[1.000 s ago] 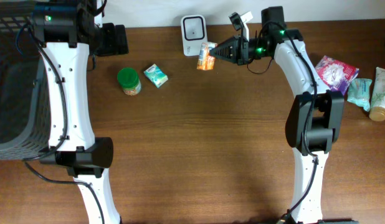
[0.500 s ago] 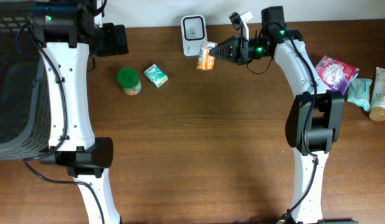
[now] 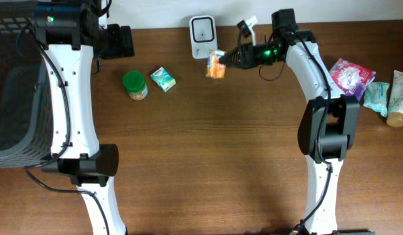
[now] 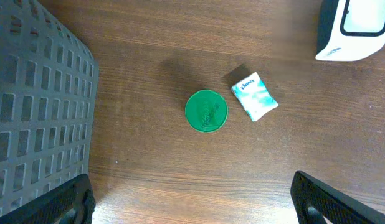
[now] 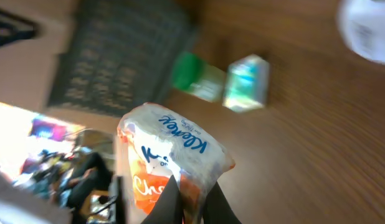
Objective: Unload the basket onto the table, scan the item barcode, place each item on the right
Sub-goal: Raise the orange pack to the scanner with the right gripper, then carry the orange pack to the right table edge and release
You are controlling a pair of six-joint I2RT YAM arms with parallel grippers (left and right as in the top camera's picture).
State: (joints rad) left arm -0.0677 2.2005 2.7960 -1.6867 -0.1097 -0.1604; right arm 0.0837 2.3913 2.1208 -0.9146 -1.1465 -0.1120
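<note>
My right gripper should turn the orange and white tissue packet (image 3: 215, 65) and move it over the scanner's window (image 3: 203, 30), because the packet is hanging next to the scanner's near edge.
My right gripper (image 3: 225, 60) is shut on an orange and white tissue packet (image 3: 216, 64) and holds it above the table, just below and to the right of the white barcode scanner (image 3: 202, 29). In the right wrist view the packet (image 5: 171, 152) is pinched at its crumpled edge between the dark fingers (image 5: 212, 200), and the scanner (image 5: 367, 25) is a white blur at the top right. I see no barcode on it. My left gripper (image 4: 194, 202) hangs wide open near the green-lidded jar and the small tissue pack, holding nothing.
A green-lidded jar (image 3: 135, 85) and a small green tissue pack (image 3: 163, 79) lie left of the scanner. A dark mesh basket (image 3: 12, 85) fills the far left. A pink packet (image 3: 350, 75), a teal packet and a tube (image 3: 377, 96) lie at the right edge.
The right wrist has turned and dipped a little, tilting the packet slightly lower in front of the scanner. The left arm has not moved.
</note>
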